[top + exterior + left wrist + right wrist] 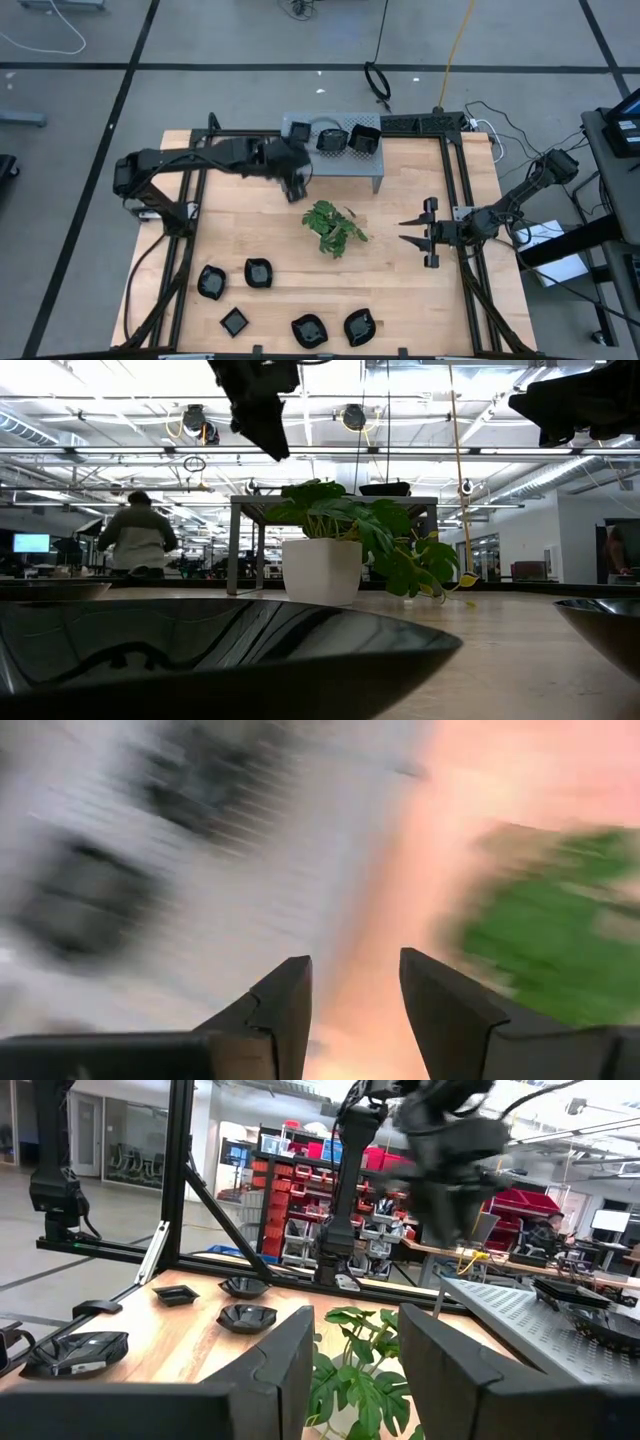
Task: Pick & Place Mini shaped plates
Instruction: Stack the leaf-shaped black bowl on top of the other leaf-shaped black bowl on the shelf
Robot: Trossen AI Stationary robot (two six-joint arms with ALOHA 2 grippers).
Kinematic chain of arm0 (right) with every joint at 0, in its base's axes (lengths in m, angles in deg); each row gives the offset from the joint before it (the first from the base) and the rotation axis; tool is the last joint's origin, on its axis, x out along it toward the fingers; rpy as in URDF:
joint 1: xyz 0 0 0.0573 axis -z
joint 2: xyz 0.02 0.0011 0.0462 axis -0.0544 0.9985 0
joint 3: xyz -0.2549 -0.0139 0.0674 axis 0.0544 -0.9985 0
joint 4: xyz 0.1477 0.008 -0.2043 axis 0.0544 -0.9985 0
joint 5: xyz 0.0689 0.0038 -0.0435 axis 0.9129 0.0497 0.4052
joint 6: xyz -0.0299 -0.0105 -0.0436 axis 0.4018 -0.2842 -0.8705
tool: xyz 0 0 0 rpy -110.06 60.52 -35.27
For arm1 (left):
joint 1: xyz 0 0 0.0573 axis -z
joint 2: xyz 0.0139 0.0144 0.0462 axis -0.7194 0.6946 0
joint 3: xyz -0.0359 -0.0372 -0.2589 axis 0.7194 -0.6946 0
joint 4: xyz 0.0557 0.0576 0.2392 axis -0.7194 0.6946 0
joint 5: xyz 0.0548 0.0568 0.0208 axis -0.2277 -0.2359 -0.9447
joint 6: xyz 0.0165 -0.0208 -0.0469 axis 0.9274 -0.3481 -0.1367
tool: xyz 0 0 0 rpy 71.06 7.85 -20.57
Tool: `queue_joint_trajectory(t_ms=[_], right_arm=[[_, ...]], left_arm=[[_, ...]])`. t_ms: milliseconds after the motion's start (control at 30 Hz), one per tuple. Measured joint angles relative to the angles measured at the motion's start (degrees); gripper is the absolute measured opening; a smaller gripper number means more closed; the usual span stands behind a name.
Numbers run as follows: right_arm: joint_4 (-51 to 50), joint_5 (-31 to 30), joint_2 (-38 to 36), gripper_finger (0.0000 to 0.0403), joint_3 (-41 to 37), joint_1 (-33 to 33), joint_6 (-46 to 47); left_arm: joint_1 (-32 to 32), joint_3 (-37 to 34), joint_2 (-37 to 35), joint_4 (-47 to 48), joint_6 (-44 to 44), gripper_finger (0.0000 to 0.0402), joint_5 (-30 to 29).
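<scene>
The black plate nearest the plant has a rim that is clear of other plates. My open left gripper keeps going there until its fingers straddle that plate's rim.
Three glossy black mini plates sit on the grey perforated stand at the far side. Several more plates lie along the table's near edge; two loom close in the low view. My left gripper hangs open and empty above the table, just near of the stand's left end; its wrist view is blurred. At the right edge my right gripper waits open, also seen open in its own wrist view.
A green leafy plant in a white pot stands mid-table between both grippers. Black frame rails run along the table's left and right sides. Bare wood lies between the plant and the near plates. A person shows far behind.
</scene>
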Motion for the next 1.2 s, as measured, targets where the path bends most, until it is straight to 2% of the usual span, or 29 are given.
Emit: queue_joint_trajectory(t_ms=[100,200,400,800,967,1200], right_arm=[[0.00,0.00,0.00,0.0134,0.00,0.00,0.00],[0.02,-0.01,0.00,0.0134,0.00,0.00,0.00],[0.02,0.00,0.00,0.0134,0.00,0.00,0.01],[0.02,0.00,0.00,0.0134,0.00,0.00,0.01],[0.02,0.00,0.00,0.0134,0.00,0.00,0.01],[0.02,0.00,0.00,0.0134,0.00,0.00,0.00]], left_arm=[[4.37,0.00,0.00,5.46,-6.61,0.0159,11.24],[10.23,-0.31,0.79,9.78,-11.65,0.0159,15.37],[22.64,-6.02,1.22,8.75,-19.72,0.0159,14.44],[42.18,-18.41,1.31,2.32,-24.39,0.0159,7.02],[47.17,-23.77,1.34,-3.03,-23.22,0.0159,4.24],[50.15,-26.65,1.35,-3.59,-23.23,0.0159,3.95]])
